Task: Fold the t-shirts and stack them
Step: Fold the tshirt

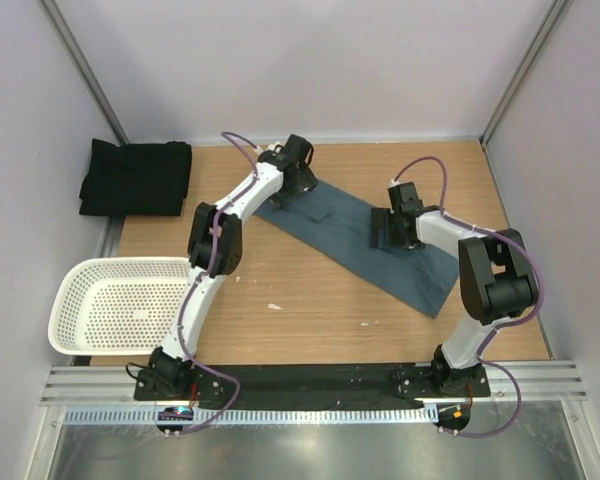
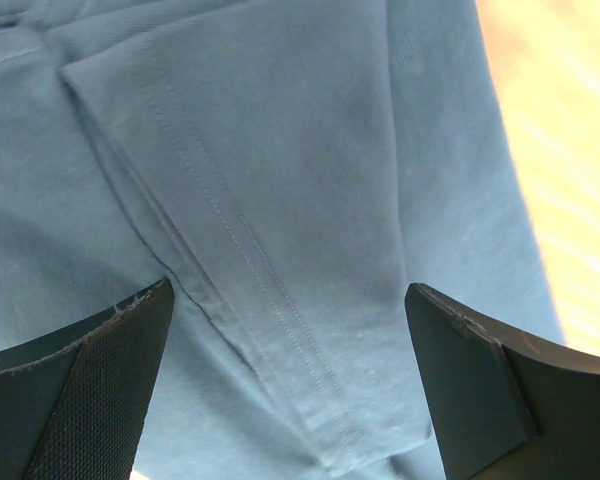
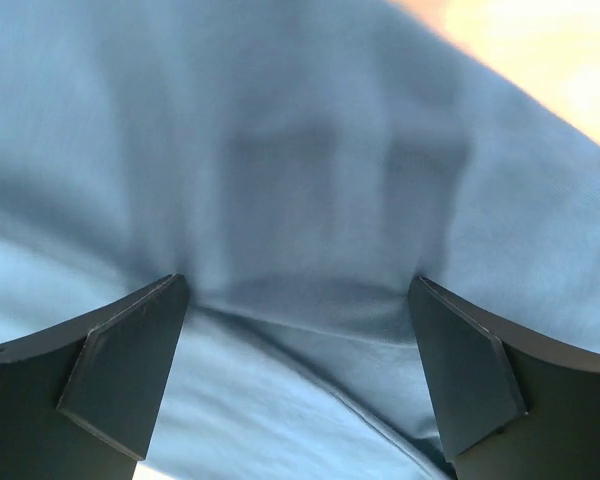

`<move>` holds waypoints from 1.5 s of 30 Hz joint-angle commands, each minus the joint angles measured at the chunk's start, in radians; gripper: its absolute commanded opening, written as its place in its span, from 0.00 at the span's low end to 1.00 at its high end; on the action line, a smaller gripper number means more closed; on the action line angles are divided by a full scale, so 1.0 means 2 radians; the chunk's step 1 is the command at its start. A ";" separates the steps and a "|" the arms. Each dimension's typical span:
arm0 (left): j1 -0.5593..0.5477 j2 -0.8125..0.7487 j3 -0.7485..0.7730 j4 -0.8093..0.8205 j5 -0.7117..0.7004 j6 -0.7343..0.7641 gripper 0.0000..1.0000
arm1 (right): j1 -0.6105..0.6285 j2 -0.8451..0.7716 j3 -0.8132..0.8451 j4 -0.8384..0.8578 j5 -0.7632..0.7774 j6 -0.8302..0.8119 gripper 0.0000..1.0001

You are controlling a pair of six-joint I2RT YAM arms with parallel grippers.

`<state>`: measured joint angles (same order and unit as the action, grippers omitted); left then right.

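Observation:
My right gripper is to press down on the slate blue-grey t-shirt (image 1: 348, 243) because it lies at a slant across the table. It should turn the t-shirt square to the table's near edge (image 1: 345, 345) before folding.
A slate blue-grey t-shirt (image 1: 360, 240) lies as a long folded strip running diagonally from the back centre to the right of the table. My left gripper (image 1: 298, 176) stands open low over its far end, a stitched sleeve hem (image 2: 270, 300) between the wide-apart fingers. My right gripper (image 1: 392, 232) stands open over the strip's middle, its fingertips (image 3: 130, 360) pressed down on the blue cloth (image 3: 300, 200) with a crease between them. A black t-shirt (image 1: 137, 177) lies folded at the back left corner.
A white perforated basket (image 1: 120, 305) sits at the left near edge. Bare wooden table (image 1: 300, 310) lies in front of the blue shirt. Grey walls close in on the table at the left, back and right.

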<state>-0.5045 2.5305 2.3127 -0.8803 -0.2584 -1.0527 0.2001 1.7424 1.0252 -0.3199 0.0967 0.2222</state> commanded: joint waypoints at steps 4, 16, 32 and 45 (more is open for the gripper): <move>0.006 0.093 0.064 0.096 0.036 0.082 1.00 | 0.075 -0.052 -0.051 -0.089 -0.001 0.077 1.00; -0.004 0.131 0.085 0.225 0.112 0.108 1.00 | 0.148 -0.104 -0.137 -0.073 -0.088 0.195 1.00; -0.013 0.079 0.090 0.251 0.139 0.182 1.00 | 0.171 -0.115 0.082 -0.253 0.015 0.105 1.00; -0.029 -0.055 0.015 0.245 0.044 0.135 1.00 | 0.171 -0.074 0.018 -0.154 0.012 0.011 1.00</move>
<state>-0.5385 2.5164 2.3516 -0.3870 -0.1085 -0.7525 0.5392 1.5852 1.1053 -0.6701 0.1032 0.2993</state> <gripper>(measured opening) 0.996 0.996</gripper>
